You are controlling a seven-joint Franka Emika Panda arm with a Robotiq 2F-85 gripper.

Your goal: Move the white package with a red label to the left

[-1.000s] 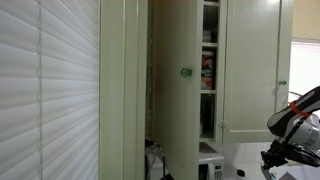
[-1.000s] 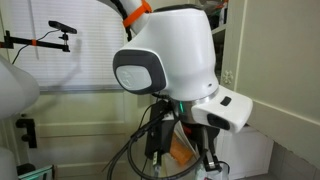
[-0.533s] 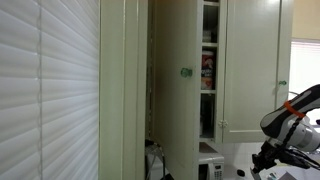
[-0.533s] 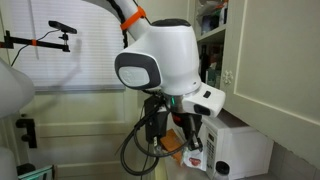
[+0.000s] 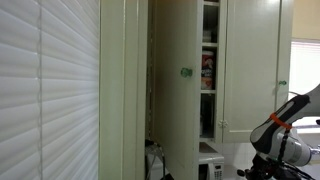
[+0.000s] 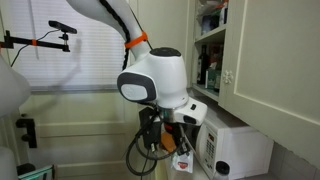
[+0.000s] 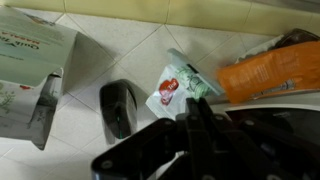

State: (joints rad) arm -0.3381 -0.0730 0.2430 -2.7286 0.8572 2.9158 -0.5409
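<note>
The robot's fingers are holding the white package's green edge [image 7: 192, 82] and the tile [image 7: 150, 52] past the black object is open, so the gripper goes on down until the package rests there.
The white package with a red label [image 7: 170, 90] hangs from my gripper above the tiled counter in the wrist view. A green-edged strip shows along its right side. My gripper [image 7: 194, 103] holds the package's right edge with its dark fingers pressed together and no gap between them. In an exterior view the gripper [image 6: 176, 152] points down under the big white wrist, low over the counter, with the package hanging [image 6: 183, 164] just beneath it. In an exterior view only the arm [image 5: 282, 148] shows, at the lower right.
An orange packet [image 7: 268, 68] lies right of the package, a black rounded object [image 7: 118, 106] left of it, and a green and white box [image 7: 30, 72] at the far left. A white microwave [image 6: 242, 150] stands beside the arm. An open cupboard [image 5: 208, 70] holds items above.
The arm has dropped lower and swung further from the camera toward the counter. The gripper still holds the package.
</note>
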